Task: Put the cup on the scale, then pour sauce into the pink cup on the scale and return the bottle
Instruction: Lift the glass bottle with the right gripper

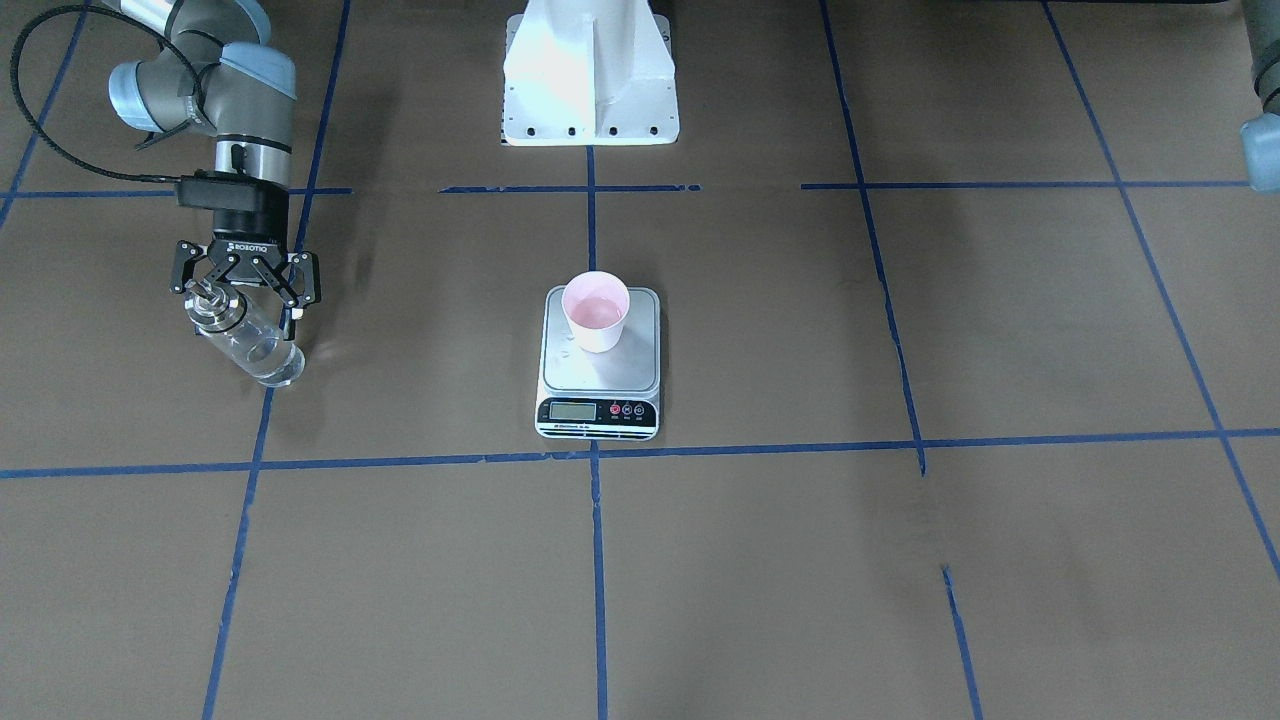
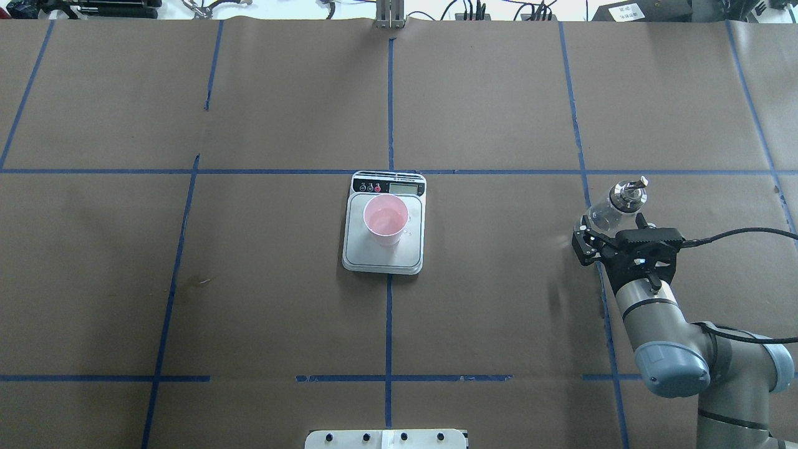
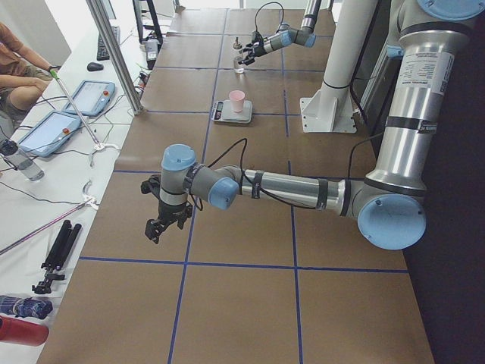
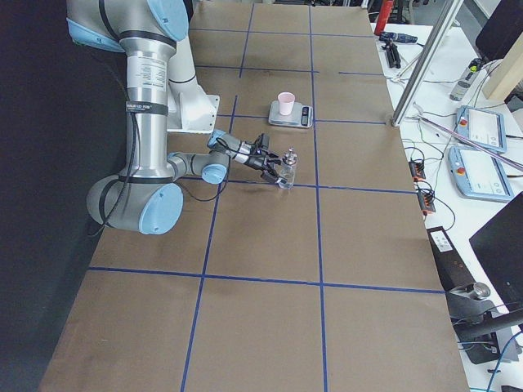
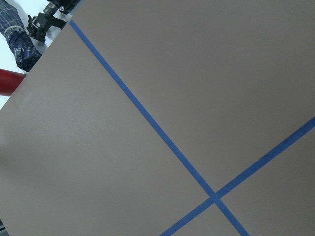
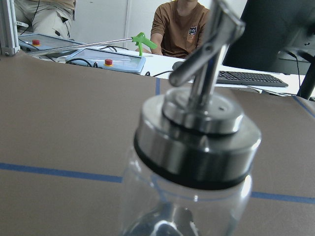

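The spout's flap [image 6: 211,46] has its tail hanging down [image 6: 185,70], so I expect the flap will swing open on its own when I tilt the clear glass bottle.
The pale pink cup [image 1: 596,312] stands upright on the far part of the scale's steel platform [image 1: 600,375], at mid-table; it also shows in the overhead view [image 2: 386,219] on the scale [image 2: 381,255]. The clear glass bottle [image 1: 243,340] with silver cap and spout stands upright at the robot's right side [image 2: 617,201]. My right gripper [image 1: 243,305] is open, its fingers spread either side of the bottle's upper part [image 2: 614,223]. The right wrist view shows the cap [image 6: 199,132] close up. My left gripper [image 3: 159,226] hangs open over bare table, far from everything.
The white robot pedestal [image 1: 590,75] stands behind the scale. Blue tape lines cross the brown table. Operators, tablets and a keyboard sit beyond the far table edge [image 6: 106,61]. A red bottle [image 5: 7,81] lies off the table's left end.
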